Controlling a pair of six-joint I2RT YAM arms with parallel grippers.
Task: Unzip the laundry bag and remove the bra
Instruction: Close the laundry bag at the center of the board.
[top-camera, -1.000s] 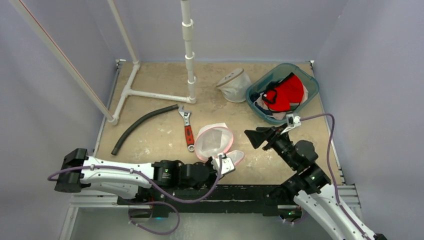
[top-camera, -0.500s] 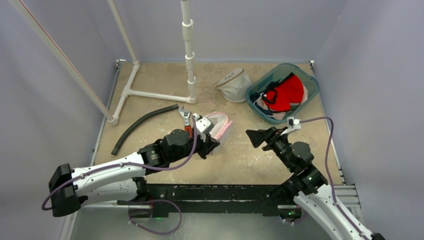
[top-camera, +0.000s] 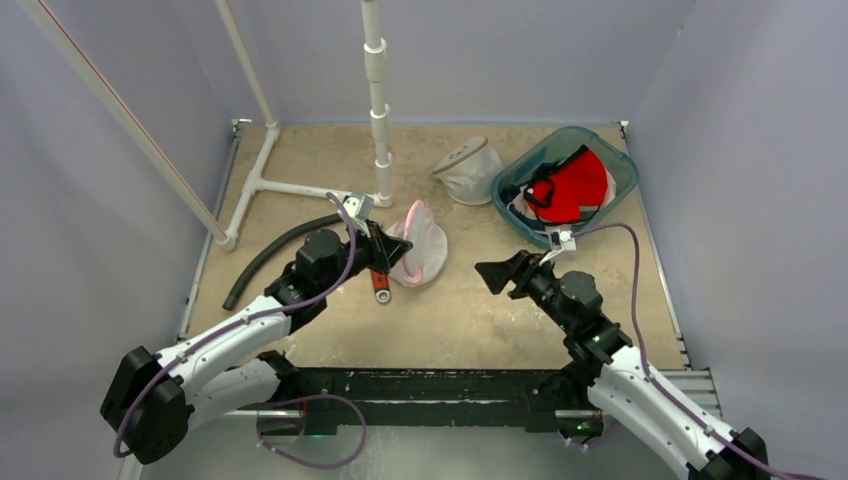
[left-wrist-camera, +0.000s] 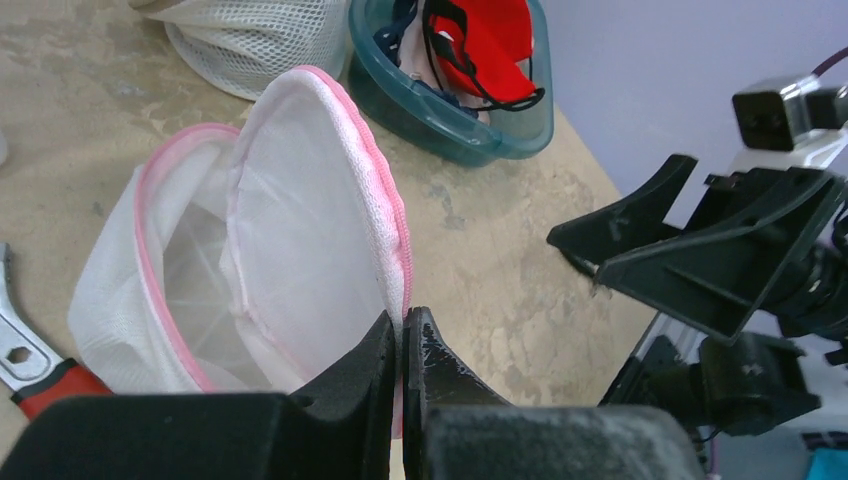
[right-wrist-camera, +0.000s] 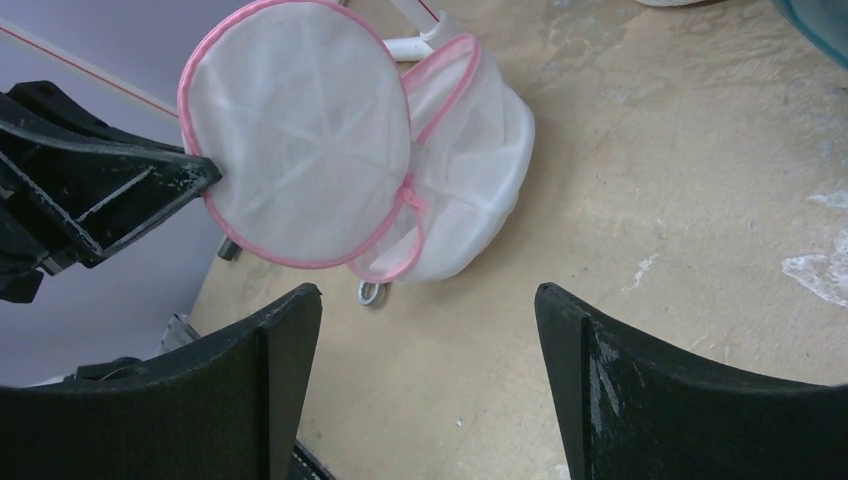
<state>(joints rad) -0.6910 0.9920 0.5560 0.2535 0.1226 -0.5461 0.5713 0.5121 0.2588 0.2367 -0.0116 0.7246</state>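
My left gripper is on the side where the laundry bag lies against the wrench (top-camera: 380, 284), so my right gripper should grab the pink rim (top-camera: 416, 210) and pull the bag clear.
The laundry bag (top-camera: 422, 245) is white mesh with pink zip trim, resting on the table left of centre with its flap held up. Its round flap (right-wrist-camera: 295, 130) stands open from the body (right-wrist-camera: 470, 190). My left gripper (top-camera: 404, 252) is shut on the flap's pink rim (left-wrist-camera: 398, 250), its fingertips (left-wrist-camera: 384, 335) pinching the edge. My right gripper (top-camera: 497, 274) is open, hovering to the bag's right with nothing between its fingers (right-wrist-camera: 290, 320). Through the mesh the bag looks hollow; the bra is not visible in it.
A teal bin (top-camera: 620, 170) at the back right holds a red garment (top-camera: 570, 185) with black straps. A second mesh bag (top-camera: 468, 170) lies beside it. A red-handled wrench (top-camera: 380, 288), a black hose (top-camera: 270, 255) and a white pipe frame (top-camera: 300, 188) occupy the left half.
My left arm swung from the front edge back and left, dragging the bag by its rim across the table. My right gripper shifted slightly left, still open.
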